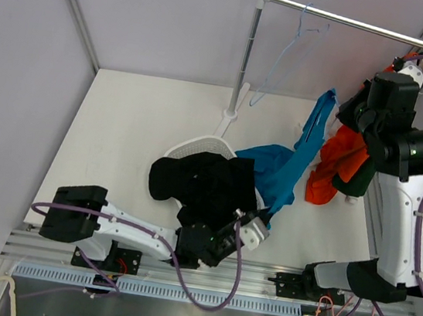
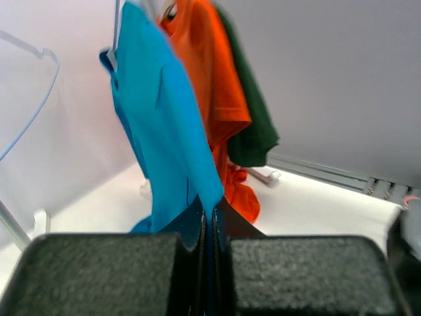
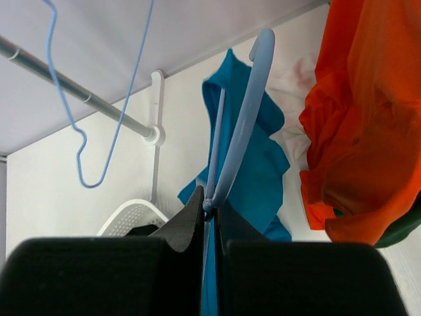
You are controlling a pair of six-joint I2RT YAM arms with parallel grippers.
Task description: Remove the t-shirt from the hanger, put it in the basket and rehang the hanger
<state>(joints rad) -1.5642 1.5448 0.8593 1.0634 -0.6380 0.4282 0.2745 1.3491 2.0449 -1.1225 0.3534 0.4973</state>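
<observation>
The blue t-shirt's upper end (image 1: 328,99) is hanging on the hanger and is tight toward the front, so my left gripper should pull back toward my base to get the t-shirt free.
The blue t-shirt (image 1: 293,162) stretches from a light blue hanger (image 3: 243,125) at the upper right down to the left gripper. My left gripper (image 1: 258,228) is shut on the shirt's lower edge (image 2: 209,217) near the table's front. My right gripper (image 3: 212,209) is shut on the hanger's hook, held up near the rail's right end; the shirt (image 3: 250,158) hangs below it. In the left wrist view the blue t-shirt (image 2: 161,112) rises up and away from the fingers.
An orange shirt (image 1: 339,163) and a dark green one (image 2: 253,131) hang at the right. A white basket (image 1: 189,149) holds black clothes (image 1: 200,184). An empty blue hanger (image 1: 283,54) hangs on the rail (image 1: 354,22); its pole (image 1: 246,61) stands mid-table.
</observation>
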